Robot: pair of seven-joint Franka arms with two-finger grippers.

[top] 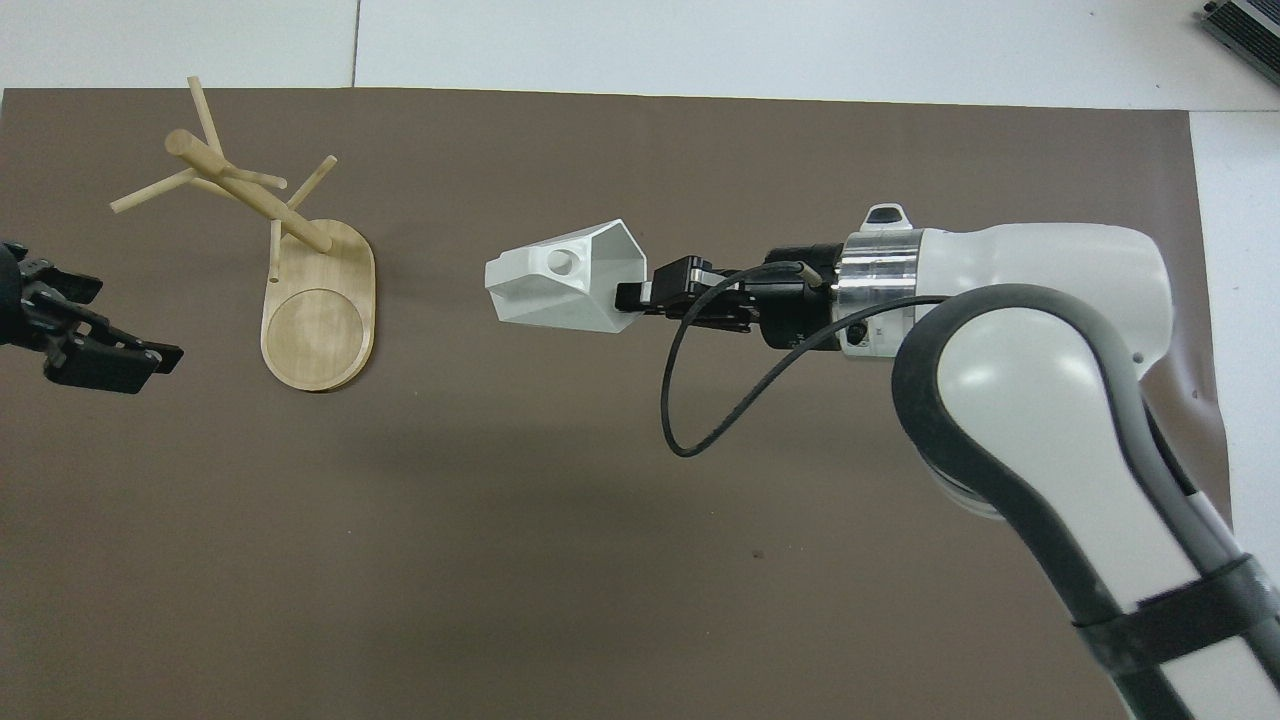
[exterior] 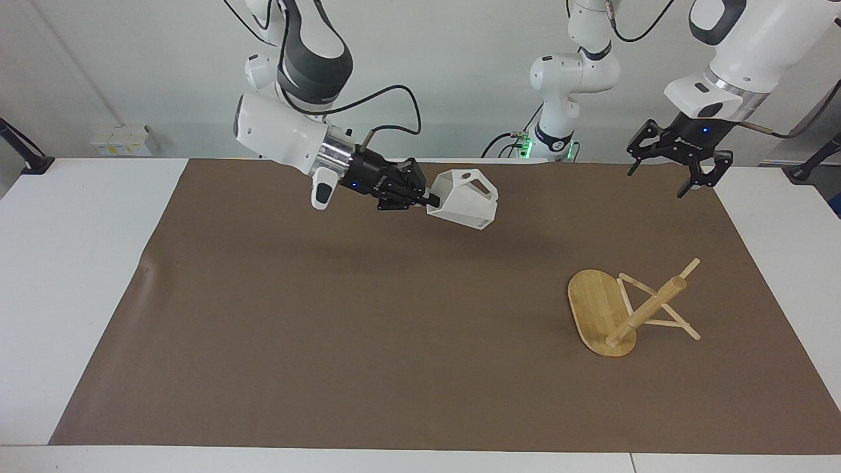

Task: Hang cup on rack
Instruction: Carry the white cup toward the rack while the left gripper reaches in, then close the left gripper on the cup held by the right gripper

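The bamboo rack's slender post [top: 246, 191] stands up from a small oval base [top: 318, 306], so the post will tilt a little when I push the cup onto a peg.
The white faceted cup [exterior: 463, 200] hangs in the air over the middle of the brown mat, tipped on its side with its pierced handle up; it also shows in the overhead view [top: 560, 285]. My right gripper [exterior: 430, 197] [top: 630, 297] is shut on the cup's rim. The bamboo rack [exterior: 647, 309] [top: 250, 195] stands on its oval base [exterior: 591, 305] [top: 318, 320] at the left arm's end of the table, its pegs bare. My left gripper [exterior: 677, 174] [top: 105, 358] is open and empty, in the air over the mat's edge beside the rack.
A brown mat [exterior: 368, 328] covers most of the white table [exterior: 72, 263]. Nothing else lies on it.
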